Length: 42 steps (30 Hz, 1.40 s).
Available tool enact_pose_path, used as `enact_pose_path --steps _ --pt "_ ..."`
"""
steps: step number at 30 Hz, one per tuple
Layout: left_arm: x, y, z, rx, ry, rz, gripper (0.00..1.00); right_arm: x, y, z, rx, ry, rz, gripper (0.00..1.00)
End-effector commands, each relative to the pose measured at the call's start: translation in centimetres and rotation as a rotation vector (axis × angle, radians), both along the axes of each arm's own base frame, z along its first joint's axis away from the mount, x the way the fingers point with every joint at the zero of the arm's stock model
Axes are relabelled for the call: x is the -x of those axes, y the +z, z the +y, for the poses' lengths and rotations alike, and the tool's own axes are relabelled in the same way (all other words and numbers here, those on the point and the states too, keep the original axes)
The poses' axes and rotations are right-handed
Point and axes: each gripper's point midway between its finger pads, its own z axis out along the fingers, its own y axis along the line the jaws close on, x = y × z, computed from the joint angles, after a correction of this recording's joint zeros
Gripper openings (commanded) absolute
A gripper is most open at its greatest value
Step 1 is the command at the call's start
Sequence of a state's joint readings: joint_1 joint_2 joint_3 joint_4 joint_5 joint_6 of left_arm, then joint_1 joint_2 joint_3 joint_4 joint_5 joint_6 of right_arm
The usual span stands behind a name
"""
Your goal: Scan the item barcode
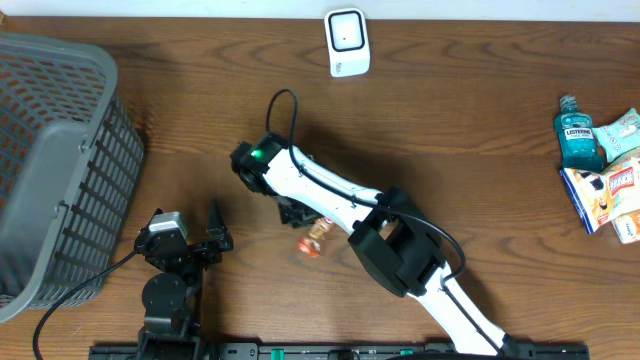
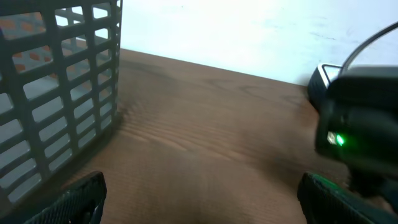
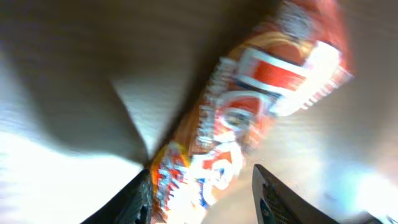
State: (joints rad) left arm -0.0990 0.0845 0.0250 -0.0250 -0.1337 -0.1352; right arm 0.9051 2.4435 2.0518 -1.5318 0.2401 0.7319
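The snack packet's near end (image 3: 198, 177) lies at an angle in my right gripper's fingers. Next, I open them, lift clear and grip further along, closer to the packet's middle (image 3: 239, 115).
The item is an orange, red and white snack packet (image 1: 312, 238) lying on the wooden table under my right arm. In the right wrist view the packet (image 3: 249, 118) fills the frame, blurred, with its near end between the jaws. My right gripper (image 3: 202, 177) stands partly open around that end: the left finger touches it and a gap shows at the right finger (image 3: 273, 199). From overhead the right gripper (image 1: 296, 213) points down beside the packet. The white barcode scanner (image 1: 347, 42) stands at the table's back edge. My left gripper (image 2: 199, 186) is open and empty at the front left.
A grey plastic basket (image 1: 50, 150) fills the left side, close to the left gripper (image 1: 213, 235). A blue mouthwash bottle (image 1: 578, 135) and bagged goods (image 1: 605, 195) lie at the right edge. The right wrist with its green light (image 2: 339, 140) is near the left arm's view.
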Motion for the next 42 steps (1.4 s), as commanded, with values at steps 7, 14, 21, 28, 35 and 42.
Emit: enact_pose_path --steps 7,14,21,28,35,42 --pt "0.2 -1.8 0.4 0.0 0.022 0.054 0.98 -1.6 0.2 -2.5 0.091 -0.028 -0.051 0.61" --pt "0.2 -1.8 0.4 0.0 0.022 0.054 0.98 0.1 -3.0 -3.0 0.063 -0.045 0.039 0.67" --pt "0.2 -1.8 0.4 0.0 0.022 0.054 0.98 5.3 -7.2 -2.4 -0.094 -0.061 0.315 0.19" --pt "0.2 -1.8 0.4 0.0 0.022 0.054 0.98 4.6 -7.5 -1.5 -0.168 -0.001 0.337 0.01" --pt "0.2 -1.8 0.4 0.0 0.022 0.054 0.98 0.1 -2.7 3.3 -0.497 0.209 0.333 0.01" --pt "0.2 -1.8 0.4 0.0 0.022 0.054 0.98 -3.4 3.1 4.1 -0.77 0.399 0.265 0.01"
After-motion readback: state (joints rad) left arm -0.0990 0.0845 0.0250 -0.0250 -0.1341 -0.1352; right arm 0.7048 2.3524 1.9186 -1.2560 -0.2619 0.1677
